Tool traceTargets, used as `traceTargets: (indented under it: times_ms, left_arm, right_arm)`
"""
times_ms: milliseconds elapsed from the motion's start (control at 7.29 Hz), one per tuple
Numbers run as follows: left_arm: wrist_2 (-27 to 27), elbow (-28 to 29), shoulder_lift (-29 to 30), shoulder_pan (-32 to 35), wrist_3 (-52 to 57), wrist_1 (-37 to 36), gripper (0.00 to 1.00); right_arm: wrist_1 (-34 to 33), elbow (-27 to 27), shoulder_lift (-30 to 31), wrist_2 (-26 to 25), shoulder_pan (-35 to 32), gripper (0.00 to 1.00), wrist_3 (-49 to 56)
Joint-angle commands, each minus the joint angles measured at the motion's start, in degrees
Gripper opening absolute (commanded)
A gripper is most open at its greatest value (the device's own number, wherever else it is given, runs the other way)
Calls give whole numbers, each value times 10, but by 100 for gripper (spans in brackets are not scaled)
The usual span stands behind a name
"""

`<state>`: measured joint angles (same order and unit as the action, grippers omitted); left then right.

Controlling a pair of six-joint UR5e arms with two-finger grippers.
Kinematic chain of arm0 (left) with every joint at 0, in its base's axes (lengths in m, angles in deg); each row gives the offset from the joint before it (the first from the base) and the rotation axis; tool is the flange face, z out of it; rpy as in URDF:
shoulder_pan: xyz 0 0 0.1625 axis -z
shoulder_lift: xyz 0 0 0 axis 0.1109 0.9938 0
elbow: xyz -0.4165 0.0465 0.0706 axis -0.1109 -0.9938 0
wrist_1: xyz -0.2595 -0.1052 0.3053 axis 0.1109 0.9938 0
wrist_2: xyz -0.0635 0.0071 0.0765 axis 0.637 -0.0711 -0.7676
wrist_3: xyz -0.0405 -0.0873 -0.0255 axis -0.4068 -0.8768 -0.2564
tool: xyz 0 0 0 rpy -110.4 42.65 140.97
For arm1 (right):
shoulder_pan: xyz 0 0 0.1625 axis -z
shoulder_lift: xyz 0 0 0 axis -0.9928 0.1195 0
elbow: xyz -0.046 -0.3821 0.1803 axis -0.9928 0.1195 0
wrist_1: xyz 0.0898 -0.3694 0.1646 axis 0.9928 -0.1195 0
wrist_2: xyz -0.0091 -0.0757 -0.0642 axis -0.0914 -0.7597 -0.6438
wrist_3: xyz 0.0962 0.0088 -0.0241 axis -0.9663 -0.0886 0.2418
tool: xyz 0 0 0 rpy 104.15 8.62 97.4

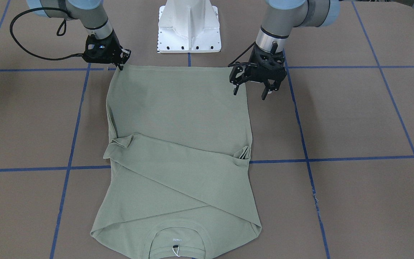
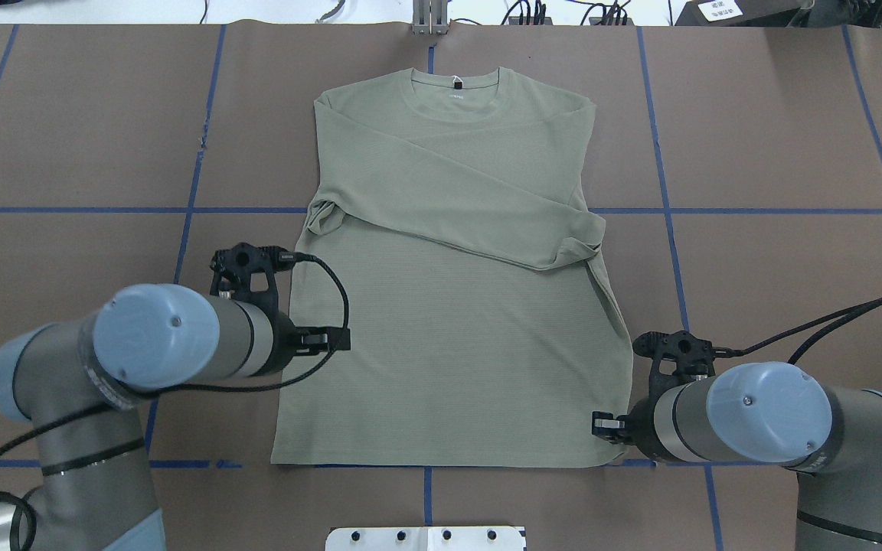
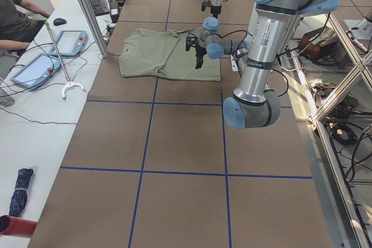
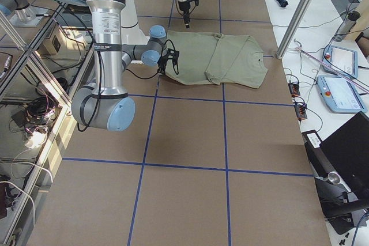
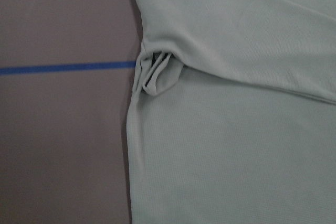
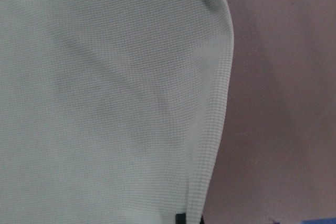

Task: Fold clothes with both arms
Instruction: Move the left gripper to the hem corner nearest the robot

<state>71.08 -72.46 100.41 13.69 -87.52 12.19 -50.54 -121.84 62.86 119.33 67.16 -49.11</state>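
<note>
My left gripper should next go toward the opposite hem corner, which lies flat, and close there, as my right gripper is pinching one hem corner.
The pale sage-green shirt (image 1: 178, 118) lies flat on the brown table, collar (image 2: 456, 84) away from the robot and both sleeves folded across the chest. My left gripper (image 1: 251, 91) hangs open just above the shirt's side edge near the hem, with nothing between its fingers. The left wrist view shows the bunched sleeve fold (image 5: 155, 74) at that edge. My right gripper (image 1: 120, 65) is down on the opposite hem corner, its fingers drawn together on the cloth. A dark fingertip (image 6: 180, 219) shows at the cloth's edge in the right wrist view.
The white pedestal base (image 1: 189, 28) stands just behind the hem. Blue tape lines (image 1: 336, 158) grid the brown table (image 1: 354, 118). Black cables (image 1: 23, 39) loop off both wrists. A person sits at a side table with tablets (image 3: 35, 68) beyond the collar end.
</note>
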Motion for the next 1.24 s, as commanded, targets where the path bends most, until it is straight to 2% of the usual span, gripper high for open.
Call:
traceTargets:
  times_ms: [0,275,1098]
  left_arm:
    - [-32,0,-32,-64,-61,-8,99]
    - [-33,1,-59,-65,-73,-10,99]
    - [-27,4,-57,-100,-82,-25,92]
  right_arm:
    - [1,-4,-2,-4,-10,0,0]
    - [1,-4,-2,-4,-12,0,0]
    - [0,-7,-2,1,-27,0,1]
